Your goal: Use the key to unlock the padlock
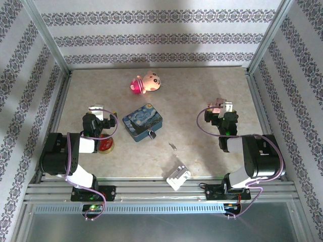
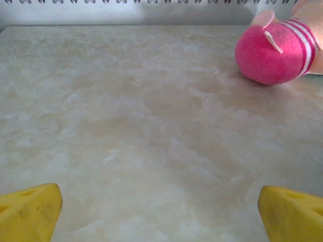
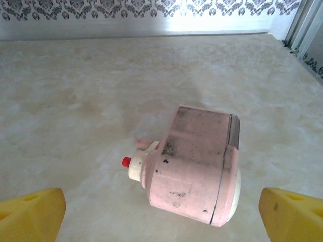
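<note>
I should keep my right gripper's fingers open until they are around the key, then close them, as the key lies clear (image 1: 172, 146) of the blue tin and the white block.
The padlock (image 1: 152, 133), a tiny dark body with a silvery shackle, lies on the table against the near right corner of the blue painted tin (image 1: 143, 122). The key (image 1: 173, 147), a thin silvery sliver, lies loose on the table a little to the right and nearer. My left gripper (image 1: 96, 112) (image 2: 160, 217) stands open over bare table, left of the tin. My right gripper (image 1: 220, 108) (image 3: 161, 217) is open at the right side, far from the key, with a pink plastic box (image 3: 194, 161) lying just ahead of its fingers.
A pink plush toy (image 1: 145, 83) (image 2: 275, 50) sits at the back middle. A white plastic block (image 1: 178, 176) lies near the front edge. A red round tin (image 1: 105, 145) rests beside the left arm. Metal rails and patterned walls bound the table.
</note>
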Robot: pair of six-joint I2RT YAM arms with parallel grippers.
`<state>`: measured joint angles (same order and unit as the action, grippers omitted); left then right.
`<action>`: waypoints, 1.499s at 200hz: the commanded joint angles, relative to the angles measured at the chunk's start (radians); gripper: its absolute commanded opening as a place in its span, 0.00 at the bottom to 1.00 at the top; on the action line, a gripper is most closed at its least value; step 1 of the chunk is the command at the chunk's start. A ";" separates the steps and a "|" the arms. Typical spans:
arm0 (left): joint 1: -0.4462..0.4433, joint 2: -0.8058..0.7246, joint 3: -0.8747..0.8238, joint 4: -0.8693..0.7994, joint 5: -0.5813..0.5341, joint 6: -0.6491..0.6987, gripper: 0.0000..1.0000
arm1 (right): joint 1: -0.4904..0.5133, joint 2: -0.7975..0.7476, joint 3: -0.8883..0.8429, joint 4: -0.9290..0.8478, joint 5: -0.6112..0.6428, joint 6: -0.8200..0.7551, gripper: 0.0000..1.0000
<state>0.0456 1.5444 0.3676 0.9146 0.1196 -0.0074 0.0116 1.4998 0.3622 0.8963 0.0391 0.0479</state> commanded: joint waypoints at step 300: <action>-0.530 -0.526 0.216 -0.580 -0.264 -0.338 0.99 | 0.619 -0.489 0.241 -1.375 0.243 0.610 0.67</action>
<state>-0.4732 1.0241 0.5911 0.2756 -0.0910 -0.2909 0.5835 0.9749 0.5804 -0.3965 0.3058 0.5484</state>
